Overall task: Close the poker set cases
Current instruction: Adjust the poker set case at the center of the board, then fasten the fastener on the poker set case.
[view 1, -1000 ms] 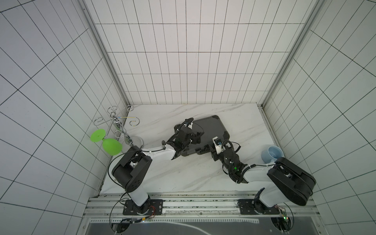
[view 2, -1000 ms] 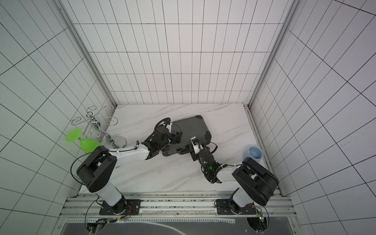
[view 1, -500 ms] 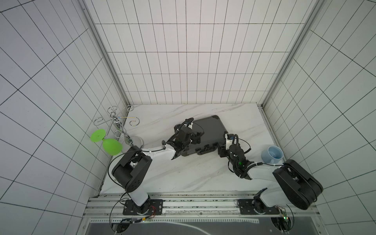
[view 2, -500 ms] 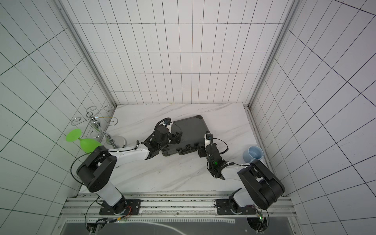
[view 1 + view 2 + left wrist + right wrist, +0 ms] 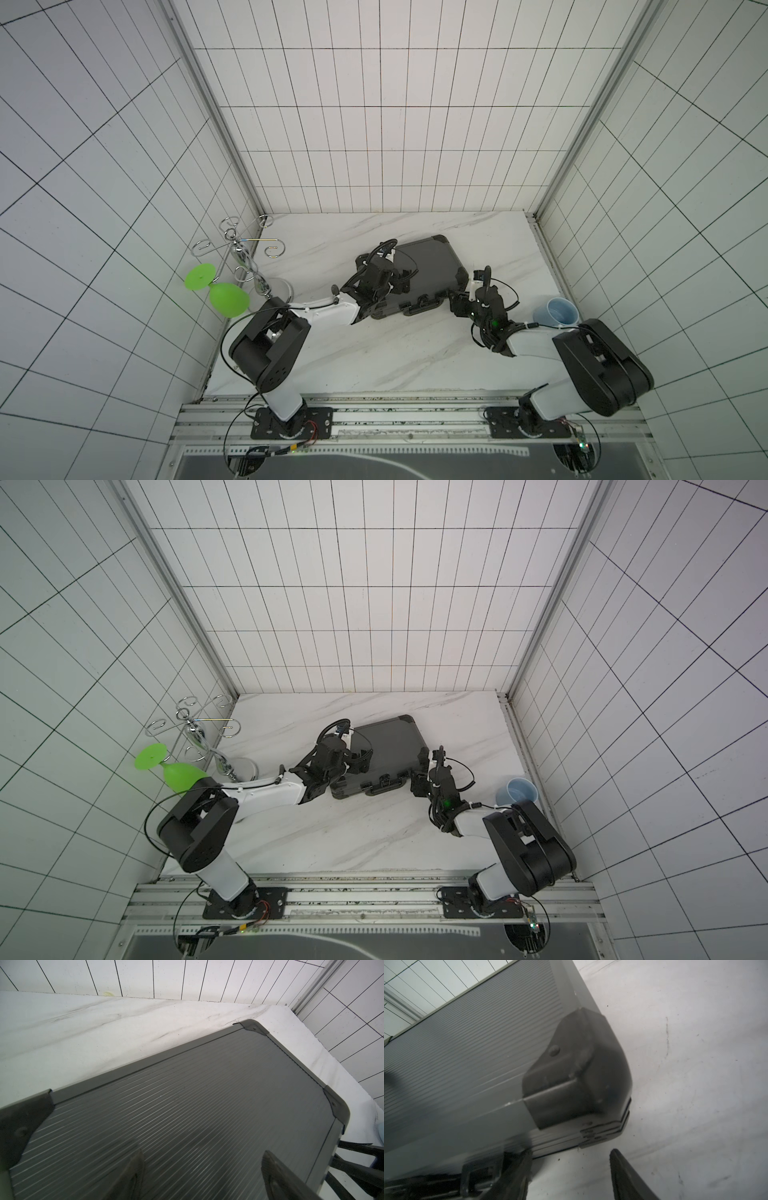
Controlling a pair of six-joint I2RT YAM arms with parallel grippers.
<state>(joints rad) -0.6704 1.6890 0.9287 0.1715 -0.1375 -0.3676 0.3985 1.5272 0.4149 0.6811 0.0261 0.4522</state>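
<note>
I should move my right gripper back along the case's front to the latches [image 5: 480, 1174] by the case's handle, because it is at the case's front corner cap [image 5: 578, 1074], past the latches.
The black poker set case [image 5: 434, 264] [image 5: 392, 746] lies flat on the marble table with its lid down. Its handle [image 5: 422, 306] and latches face the front. My left gripper [image 5: 397, 277] [image 5: 204, 1154] is open over the left part of the ribbed lid [image 5: 187, 1109]; nothing is between its fingers. I cannot tell whether they touch the lid. My right gripper [image 5: 457, 302] [image 5: 572, 1152] stands open at the case's front right corner cap [image 5: 577, 1068]. One finger [image 5: 519, 1167] is beside a latch [image 5: 479, 1172], the other is over bare table. The chips are hidden.
A chrome glass rack [image 5: 243, 262] with a green wine glass [image 5: 226, 297] hanging from it stands at the left wall. A blue cup [image 5: 559, 318] sits near the right wall beside my right arm. Tiled walls close in three sides.
My right gripper has swung right along the case's front edge to its front right corner and opened slightly. The left arm and the case have not moved.
</note>
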